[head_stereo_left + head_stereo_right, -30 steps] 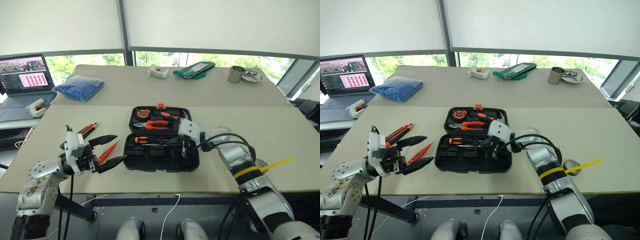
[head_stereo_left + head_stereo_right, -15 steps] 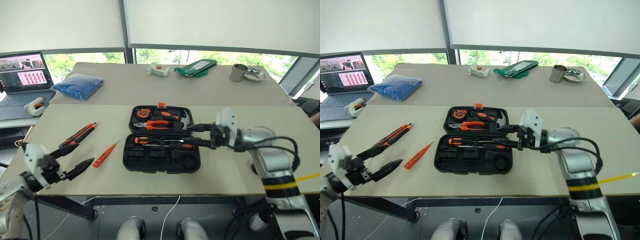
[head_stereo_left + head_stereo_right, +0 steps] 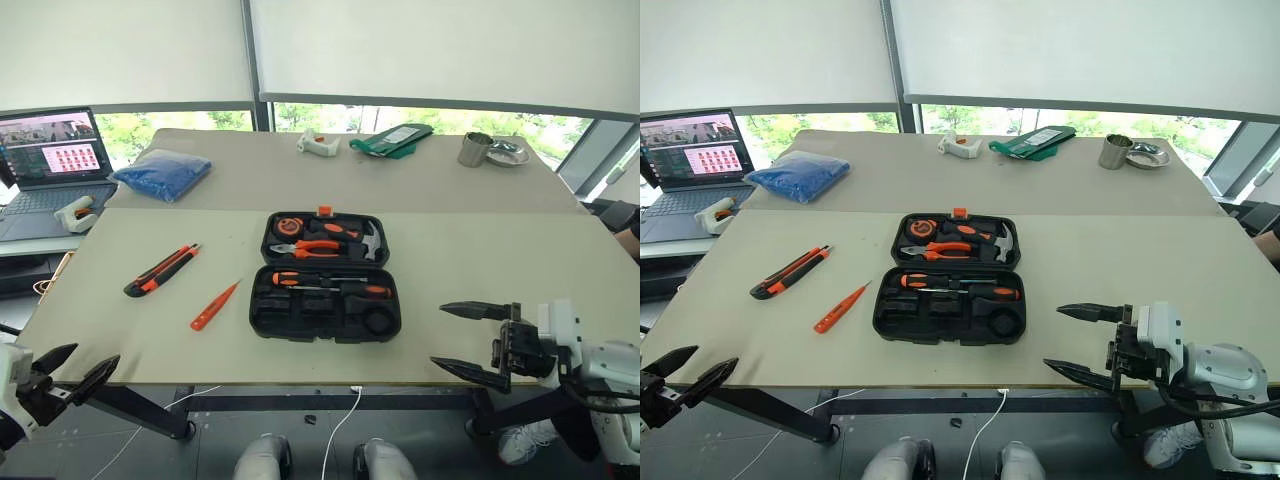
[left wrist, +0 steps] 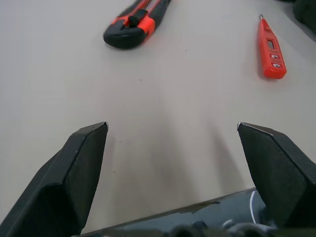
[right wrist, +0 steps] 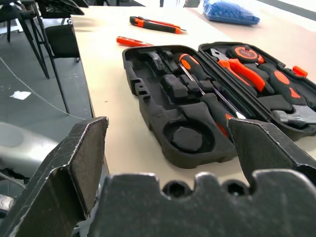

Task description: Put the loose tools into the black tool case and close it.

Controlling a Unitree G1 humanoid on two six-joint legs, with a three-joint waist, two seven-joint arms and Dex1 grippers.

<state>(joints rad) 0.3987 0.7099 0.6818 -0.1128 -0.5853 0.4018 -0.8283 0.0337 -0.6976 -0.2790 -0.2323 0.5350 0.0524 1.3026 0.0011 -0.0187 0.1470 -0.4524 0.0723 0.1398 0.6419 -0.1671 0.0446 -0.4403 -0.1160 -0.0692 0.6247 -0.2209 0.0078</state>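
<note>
The orange tester screwdriver (image 3: 214, 306) will fit in next to the black-and-orange screwdrivers when I lower it, because an empty moulded slot (image 3: 302, 303) shows beside them.
The black tool case (image 3: 262, 318) lies open in the middle of the table. Its far half holds pliers, a hammer and a tape measure, and two black-and-orange screwdrivers (image 3: 330, 284) lie in the near half. Left of the case, an orange tester screwdriver (image 3: 215, 306) and an orange-black utility knife (image 3: 162, 270) lie loose on the table. My left gripper (image 3: 97, 354) hangs open and empty off the table's near left corner. My right gripper (image 3: 437, 335) is open and empty at the near edge, to the right of the case and apart from it.
A laptop (image 3: 50, 150) and a white device (image 3: 75, 212) sit at the far left. On the far table are a blue bag (image 3: 160, 175), a white tool (image 3: 318, 143), a green pack (image 3: 390, 138) and a metal cup (image 3: 473, 148).
My right gripper opened, left a screwdriver in the case's near half and drew back to the near right. My left gripper swung left and down, off the table's corner.
</note>
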